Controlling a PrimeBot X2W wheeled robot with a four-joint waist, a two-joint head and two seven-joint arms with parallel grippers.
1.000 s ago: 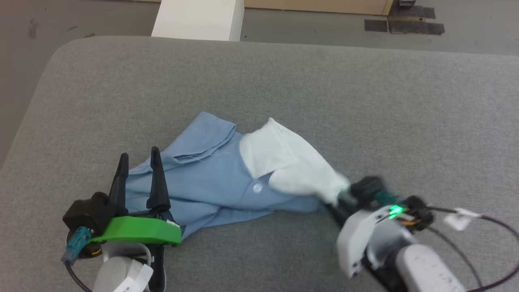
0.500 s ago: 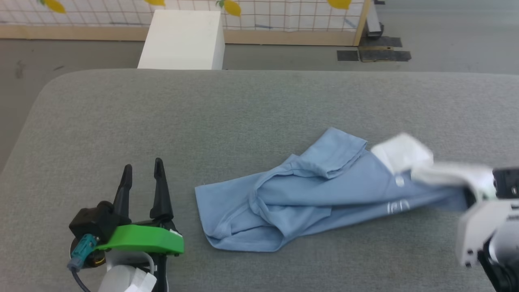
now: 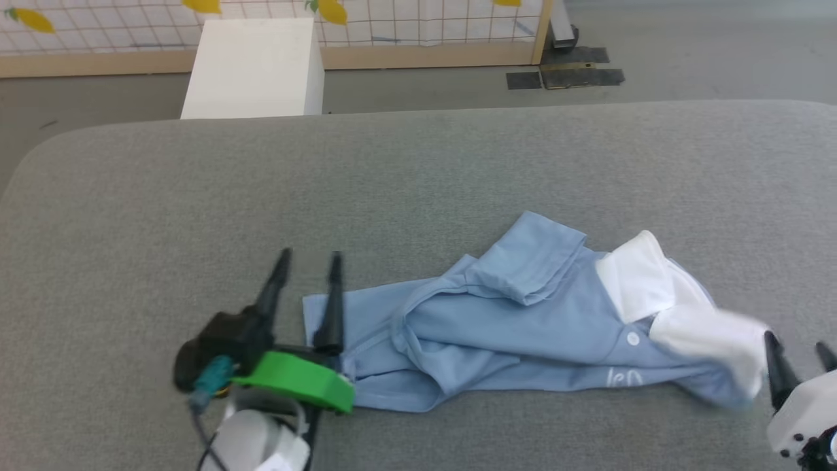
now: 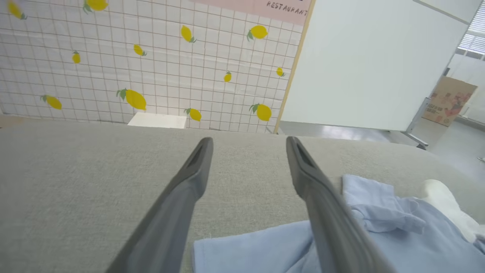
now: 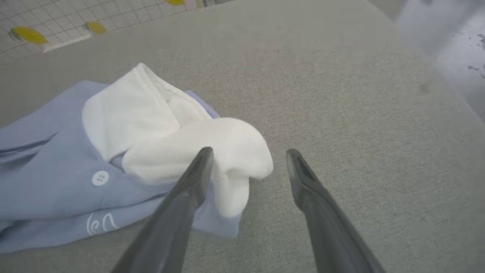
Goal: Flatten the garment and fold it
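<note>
The shirt (image 3: 514, 326) will show more hidden print when I spread and turn it, because a fold cuts off the white letters (image 3: 625, 377) below the button.
The garment (image 3: 523, 327), a light blue shirt, lies crumpled and stretched sideways on the grey padded table (image 3: 418, 170). Its white collar (image 3: 654, 288) and a small white button (image 3: 632, 339) are at its right end. My left gripper (image 3: 310, 255) is open at the shirt's left edge, its right finger over the hem corner; the left wrist view shows the left gripper (image 4: 249, 141) with the garment (image 4: 379, 235) beside that finger. My right gripper (image 3: 796, 343) is open just right of the collar. In the right wrist view the right gripper (image 5: 249, 151) stands wide, the collar (image 5: 159, 125) drooping against its left finger, ungripped.
A white box (image 3: 255, 65) stands on the floor beyond the table's far edge, before a tiled wall with lemon print (image 4: 132, 76). Dark tape patches (image 3: 565, 75) mark the floor. Bare table surface stretches behind the shirt and to the left.
My right gripper has opened and let go of the white collar, which dropped onto the table. My left gripper has come up to the shirt's left edge. The camera has shifted.
</note>
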